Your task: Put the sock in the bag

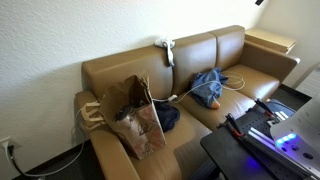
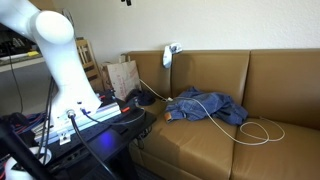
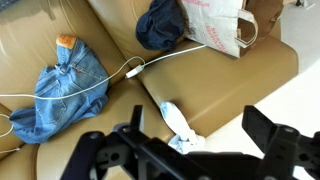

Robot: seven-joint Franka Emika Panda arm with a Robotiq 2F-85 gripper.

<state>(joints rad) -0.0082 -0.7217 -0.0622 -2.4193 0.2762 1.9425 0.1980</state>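
My open gripper is high up and a long way from the sock on the sofa's backrest (image 1: 168,53). I should move down and over to the sock's top before I close my gripper.
The white-grey sock (image 3: 180,126) hangs limp over the top of the brown sofa's backrest, and shows in both exterior views (image 1: 167,48) (image 2: 169,55). The brown paper bag (image 3: 215,22) stands open on the end seat against the armrest, also seen in both exterior views (image 1: 135,115) (image 2: 122,77). My gripper (image 3: 200,138) is open and empty, hovering above the backrest with the sock between its two dark fingers. It is apart from the sock and far from the bag.
A blue denim garment (image 3: 65,90) lies on the middle seat (image 1: 210,88). A dark blue cloth bundle (image 3: 160,22) lies beside the bag. A thin white cable (image 3: 130,70) runs across the seats. A black stand with equipment (image 1: 265,135) fronts the sofa.
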